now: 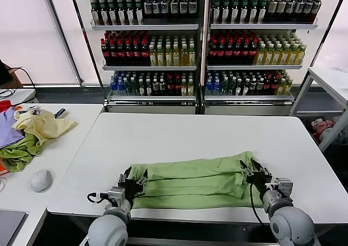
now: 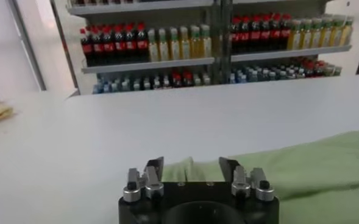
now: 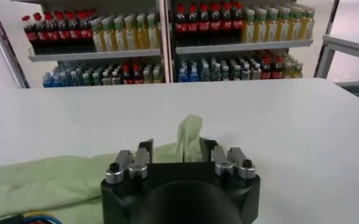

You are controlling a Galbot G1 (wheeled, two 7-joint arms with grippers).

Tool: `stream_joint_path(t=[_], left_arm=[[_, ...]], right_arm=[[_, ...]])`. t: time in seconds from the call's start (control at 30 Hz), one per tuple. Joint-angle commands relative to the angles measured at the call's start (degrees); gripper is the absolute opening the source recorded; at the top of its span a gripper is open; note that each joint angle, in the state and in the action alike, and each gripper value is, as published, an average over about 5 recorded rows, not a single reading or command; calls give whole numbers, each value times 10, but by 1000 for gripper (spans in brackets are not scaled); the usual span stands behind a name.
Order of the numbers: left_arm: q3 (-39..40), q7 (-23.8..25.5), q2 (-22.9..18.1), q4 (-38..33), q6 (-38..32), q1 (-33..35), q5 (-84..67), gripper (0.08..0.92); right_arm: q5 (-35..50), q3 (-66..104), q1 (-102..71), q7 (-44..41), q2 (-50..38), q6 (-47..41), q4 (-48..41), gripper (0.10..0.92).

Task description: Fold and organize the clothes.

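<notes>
The light green shirt's strip (image 1: pixel 231 178) reaches across to my right gripper, so my left gripper should pull it toward the side table (image 1: pixel 68 162) before I fold its end over.
The light green shirt (image 1: pixel 196 181) lies folded into a long strip near the front edge of the white table (image 1: pixel 190 132). My left gripper (image 1: pixel 133 178) is at the strip's left end and my right gripper (image 1: pixel 254 175) is at its right end. In the left wrist view the left gripper (image 2: pixel 191 163) is open, with the shirt (image 2: pixel 313 164) edge lying between its fingers. In the right wrist view the right gripper (image 3: pixel 176 146) is open around a raised ridge of the shirt (image 3: pixel 57 179). The shirt's collar, buttons and print are hidden.
A side table at the left holds a pale yellow garment (image 1: pixel 43 124), a purple one (image 1: pixel 8 132), a darker green one (image 1: pixel 19 153) and a mouse (image 1: pixel 41 180). Shelves of bottles (image 1: pixel 201 39) stand behind the table. Another table (image 1: pixel 331 80) stands at the right.
</notes>
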Motion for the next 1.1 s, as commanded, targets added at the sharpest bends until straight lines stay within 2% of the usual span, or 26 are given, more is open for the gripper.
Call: stream_joint_path(t=[0.03,0.13,0.23,0.53,0.7,0.87,1.0,1.1], left_arm=[[-2,-59,-98,39,2,44,106,718],[-4,-66,-103,55,8,37,111,790],[-4,-67,-104,62,10,36,108,797],[-7,-58,-113,73,9,40,83,558],[-29,-51,-101,71,7,32,57,411],[-86,-36,-43,64,2,17,18,272],[-159,-22,34,55,0,12,-22,157],[-221,-10,93,50,0,13,-46,113]], right_arm=[[-8,3,-15,0,-3,2,17,669],[-6,3,-13,-1,-6,4,15,754],[-4,3,-11,-1,-8,5,14,808],[4,4,-5,1,-11,7,11,823],[11,6,-3,2,-13,8,12,823],[18,8,1,4,-15,9,12,823],[22,8,7,7,-16,11,11,823],[23,6,11,8,-16,12,9,823]])
